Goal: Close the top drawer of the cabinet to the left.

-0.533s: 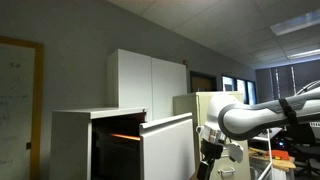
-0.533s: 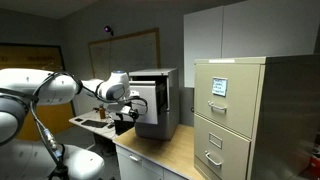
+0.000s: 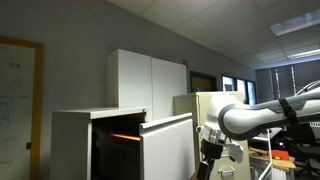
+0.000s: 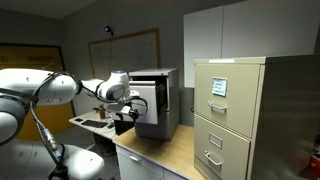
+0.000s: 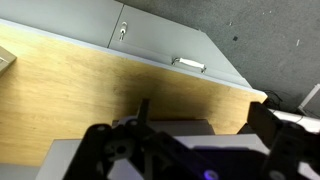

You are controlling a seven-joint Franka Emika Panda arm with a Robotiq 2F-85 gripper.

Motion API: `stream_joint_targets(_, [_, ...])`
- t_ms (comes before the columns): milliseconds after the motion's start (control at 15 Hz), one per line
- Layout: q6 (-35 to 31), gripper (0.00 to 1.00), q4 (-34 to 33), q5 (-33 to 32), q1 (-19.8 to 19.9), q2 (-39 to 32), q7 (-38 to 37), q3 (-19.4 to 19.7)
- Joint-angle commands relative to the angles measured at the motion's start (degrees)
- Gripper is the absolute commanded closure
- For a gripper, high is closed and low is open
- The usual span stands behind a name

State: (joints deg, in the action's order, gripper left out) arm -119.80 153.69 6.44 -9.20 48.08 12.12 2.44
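Note:
The top drawer [image 3: 167,148] will go straight in until the gap is closed when I push it, because its front panel is parallel to the cabinet's opening [image 3: 115,150].
The low white cabinet [image 3: 72,145] stands at the left in an exterior view, and on the wooden counter in an exterior view [image 4: 165,105]. Its top drawer [image 3: 168,142] is pulled out, with a plain white front panel and an orange glow inside. My gripper [image 3: 209,152] is just beyond the drawer front, close to the panel, and shows against the drawer front in an exterior view [image 4: 124,112]. In the wrist view my gripper [image 5: 205,125] is open, its fingers spread around a pale flat surface; I cannot tell whether they touch it.
A beige filing cabinet [image 4: 232,112] with handled drawers [image 5: 188,65] stands on the wooden counter [image 5: 90,95]. A taller white two-door cupboard [image 3: 150,82] stands behind the low cabinet. A whiteboard [image 4: 135,50] hangs on the wall.

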Motion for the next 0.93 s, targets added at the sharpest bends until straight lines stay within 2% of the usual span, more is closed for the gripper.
stream_joint_targets(0, [0.2,0.0,-0.2,0.2,0.3,0.0,0.1,-0.2])
stream_joint_targets(867, [0.4,0.0,-1.6,-0.9,0.5,0.6,-0.2,-1.3])
